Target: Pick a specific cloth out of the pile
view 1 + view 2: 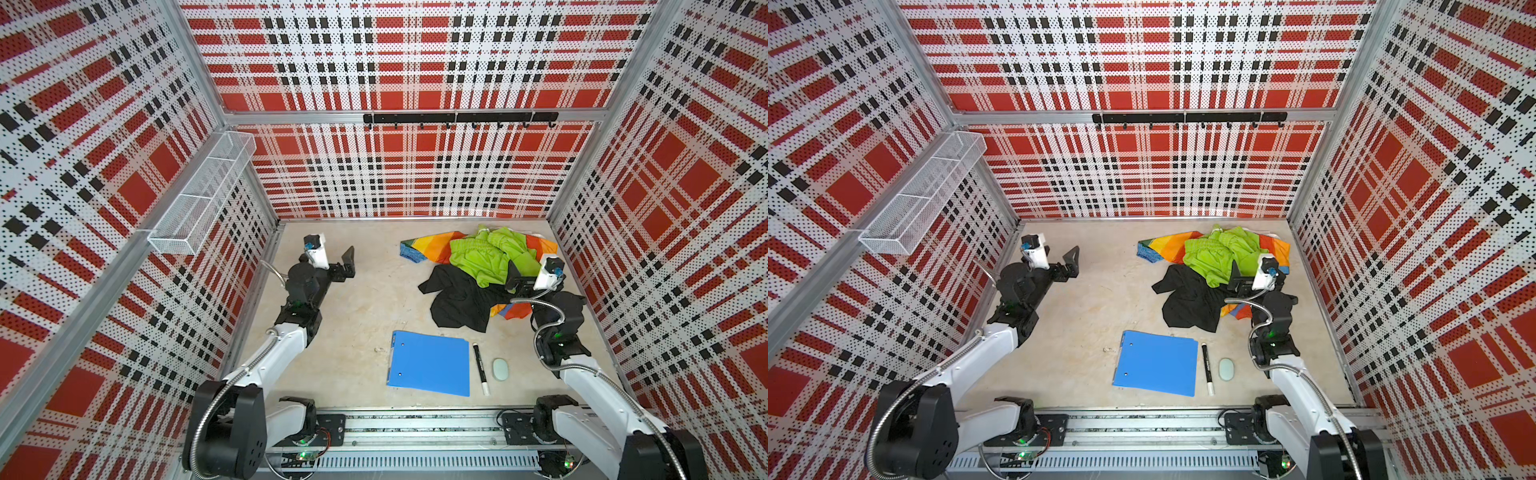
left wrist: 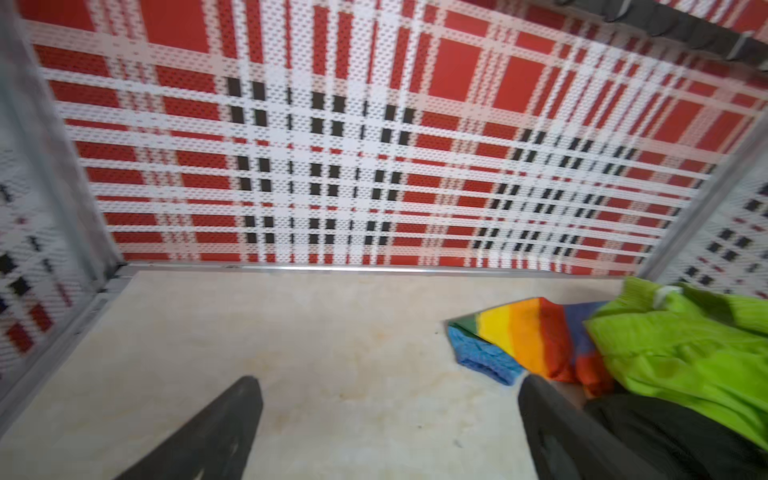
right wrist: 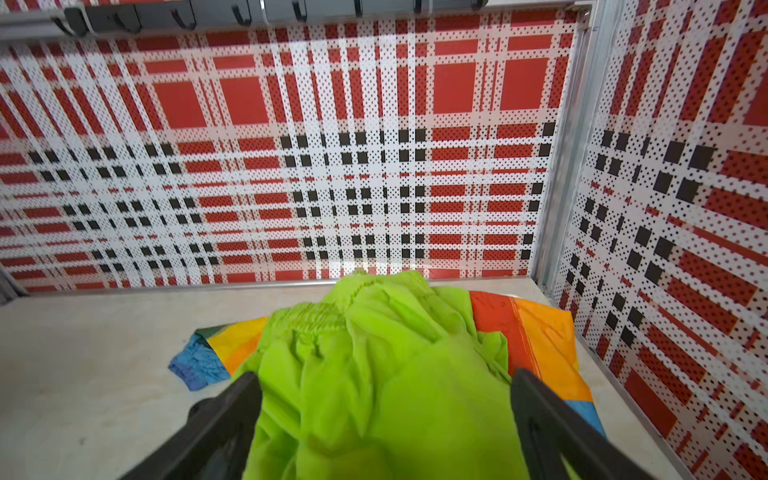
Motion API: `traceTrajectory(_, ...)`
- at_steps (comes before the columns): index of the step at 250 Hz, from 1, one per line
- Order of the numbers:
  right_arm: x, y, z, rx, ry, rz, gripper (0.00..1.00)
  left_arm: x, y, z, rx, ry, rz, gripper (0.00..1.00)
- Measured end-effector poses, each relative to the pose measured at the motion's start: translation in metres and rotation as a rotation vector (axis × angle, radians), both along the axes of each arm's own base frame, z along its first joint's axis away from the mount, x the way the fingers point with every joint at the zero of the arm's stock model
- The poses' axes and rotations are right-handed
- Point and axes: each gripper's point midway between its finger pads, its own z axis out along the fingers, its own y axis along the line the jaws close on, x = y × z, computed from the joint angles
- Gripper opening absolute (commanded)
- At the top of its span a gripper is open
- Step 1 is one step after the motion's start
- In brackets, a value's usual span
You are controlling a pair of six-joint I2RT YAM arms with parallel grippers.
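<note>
Next, I will move the lime-green cloth [image 1: 489,254] outward with my right gripper first, since it lies on the rainbow patchwork, and then raise the patchwork [image 1: 542,243] to reveal the white cloth.
The pile [image 1: 478,270] lies at the back right of the table: a lime-green cloth [image 1: 486,257] [image 3: 374,374] on top, a black cloth [image 1: 457,299] in front, and rainbow patchwork [image 1: 428,245] [image 2: 532,332] underneath. The white cloth is hidden in every view. My right gripper [image 1: 515,276] [image 1: 1237,276] [image 3: 384,380] is open at the pile's right side. Its jaws stand wide apart, and the lime-green cloth fills the space between them. My left gripper [image 1: 336,257] [image 1: 1061,259] [image 2: 388,382] is open over bare table at the back left, well clear of the pile and holding nothing.
A blue clipboard [image 1: 430,363], a black marker [image 1: 480,368] and a pale green oval object [image 1: 500,369] lie in front of the pile. A white wire basket [image 1: 203,191] hangs on the left wall. A black hook rail [image 1: 459,118] runs along the back wall.
</note>
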Motion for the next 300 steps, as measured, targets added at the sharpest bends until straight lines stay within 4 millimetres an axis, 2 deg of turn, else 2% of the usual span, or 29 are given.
traceTrajectory(42,0.002,-0.006,0.014,0.093,0.061,-0.039,1.00,-0.016,-0.052,0.042,-0.027,0.027,-0.168,0.99)
traceTrajectory(78,0.003,-0.009,0.009,0.138,0.146,-0.061,1.00,-0.034,-0.086,0.078,-0.028,0.054,-0.313,0.99)
traceTrajectory(105,0.006,-0.007,0.001,0.162,0.225,-0.060,1.00,-0.054,-0.111,0.091,0.010,0.078,-0.422,0.99)
traceTrajectory(139,0.012,-0.002,-0.018,0.201,0.334,-0.045,1.00,-0.075,-0.130,0.080,0.085,0.116,-0.513,0.99)
traceTrajectory(166,0.016,-0.002,-0.042,0.263,0.438,-0.045,1.00,-0.084,-0.129,0.062,0.116,0.143,-0.526,0.99)
traceTrajectory(196,0.017,-0.015,-0.071,0.348,0.535,-0.086,1.00,-0.093,-0.127,0.047,0.127,0.177,-0.538,0.99)
traceTrajectory(235,0.022,-0.022,-0.100,0.456,0.620,-0.101,1.00,-0.096,-0.127,0.051,0.125,0.167,-0.547,0.99)
traceTrajectory(300,0.036,-0.008,-0.161,0.582,0.770,-0.074,1.00,-0.098,-0.128,0.052,0.110,0.173,-0.560,0.99)
